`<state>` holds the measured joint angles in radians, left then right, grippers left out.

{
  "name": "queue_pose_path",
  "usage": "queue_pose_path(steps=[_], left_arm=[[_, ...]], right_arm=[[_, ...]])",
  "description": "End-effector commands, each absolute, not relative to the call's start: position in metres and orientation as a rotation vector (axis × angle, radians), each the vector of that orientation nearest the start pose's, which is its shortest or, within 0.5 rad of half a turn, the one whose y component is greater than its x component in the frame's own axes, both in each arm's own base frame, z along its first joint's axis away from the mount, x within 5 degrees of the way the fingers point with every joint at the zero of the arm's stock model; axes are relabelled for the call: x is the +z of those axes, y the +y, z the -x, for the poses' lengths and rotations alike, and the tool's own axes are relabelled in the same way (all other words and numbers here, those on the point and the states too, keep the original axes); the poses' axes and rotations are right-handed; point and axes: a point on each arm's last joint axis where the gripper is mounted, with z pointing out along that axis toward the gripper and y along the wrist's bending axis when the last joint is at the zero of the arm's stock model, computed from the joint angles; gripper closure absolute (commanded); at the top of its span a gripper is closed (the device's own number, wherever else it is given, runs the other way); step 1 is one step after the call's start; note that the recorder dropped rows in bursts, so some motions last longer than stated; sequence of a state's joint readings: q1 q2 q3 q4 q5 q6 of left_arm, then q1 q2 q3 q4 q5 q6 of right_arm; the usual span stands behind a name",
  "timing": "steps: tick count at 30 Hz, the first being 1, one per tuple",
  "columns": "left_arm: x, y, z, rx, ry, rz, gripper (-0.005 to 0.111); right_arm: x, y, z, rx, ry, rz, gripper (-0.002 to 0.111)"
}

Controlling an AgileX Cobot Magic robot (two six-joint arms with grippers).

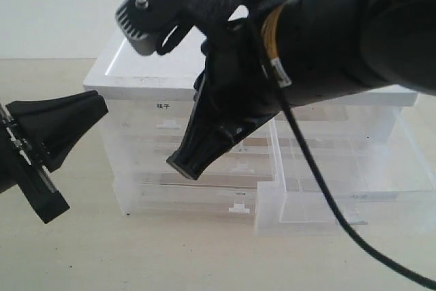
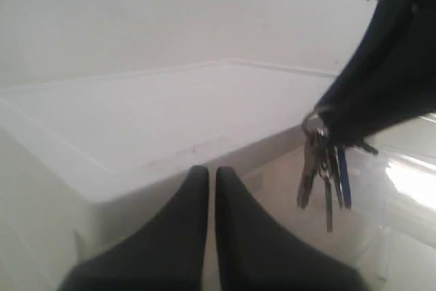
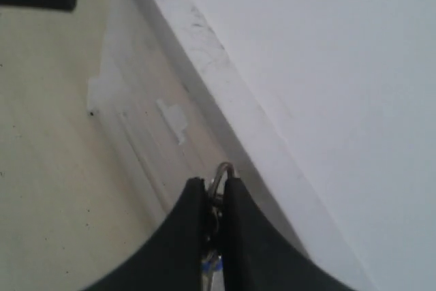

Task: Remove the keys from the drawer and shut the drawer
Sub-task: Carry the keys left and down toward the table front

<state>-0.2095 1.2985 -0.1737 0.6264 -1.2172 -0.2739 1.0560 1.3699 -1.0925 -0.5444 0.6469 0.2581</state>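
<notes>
The keys (image 2: 327, 175) are hanging over the empty beige table (image 1: 218, 260), clear of the drawer, so my right gripper should now go down partway and then let the keys drop onto the table.
My right gripper (image 1: 185, 164) hangs in front of the clear drawer cabinet, pointing down, and is shut on the keys. The key ring (image 3: 223, 168) pokes out between the tips of the right gripper (image 3: 214, 182), with a bit of blue lower down. In the left wrist view the keys (image 2: 323, 176) dangle from the black right fingers (image 2: 381, 93), silver blades and a blue piece hanging free. The half-width clear drawer (image 1: 340, 199) stands pulled out at the cabinet's lower right. My left gripper (image 1: 99, 105) (image 2: 206, 172) is shut on nothing, left of the cabinet, near its top edge.
The cabinet has a flat white top (image 1: 170, 66) (image 2: 136, 120) (image 3: 327, 66). A half-width drawer with a black-character label (image 1: 162, 106) sits at upper left, with full-width drawers and white tabs (image 1: 240, 207) below. A black cable (image 1: 320, 195) trails from my right arm across the open drawer. The beige table (image 1: 136, 257) lies in front.
</notes>
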Motion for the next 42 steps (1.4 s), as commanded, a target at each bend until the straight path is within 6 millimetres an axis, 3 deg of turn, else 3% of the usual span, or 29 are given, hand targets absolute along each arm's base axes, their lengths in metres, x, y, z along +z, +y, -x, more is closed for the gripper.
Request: queue_pose_path(steps=[1,13,24,30,42], left_arm=[[0.215,-0.080,-0.160,-0.565,1.373,-0.552,0.102],[0.215,-0.078,-0.158,-0.539,1.392,-0.559,0.102],[0.215,-0.078,-0.158,-0.540,1.396,-0.558,0.102],[0.215,-0.078,-0.158,-0.540,1.396,-0.558,0.102],[0.215,-0.078,-0.159,-0.541,1.402,-0.555,0.102]], right_arm=[[0.309,0.252,-0.174,0.068,1.960,1.239,0.108],[0.279,0.259,-0.180,-0.014,2.068,1.295,0.108],[0.278,0.259,-0.177,0.015,2.110,1.284,0.108],[0.262,0.255,-0.173,0.007,2.110,1.349,0.108],[0.262,0.255,-0.174,-0.002,2.093,1.357,0.108]])
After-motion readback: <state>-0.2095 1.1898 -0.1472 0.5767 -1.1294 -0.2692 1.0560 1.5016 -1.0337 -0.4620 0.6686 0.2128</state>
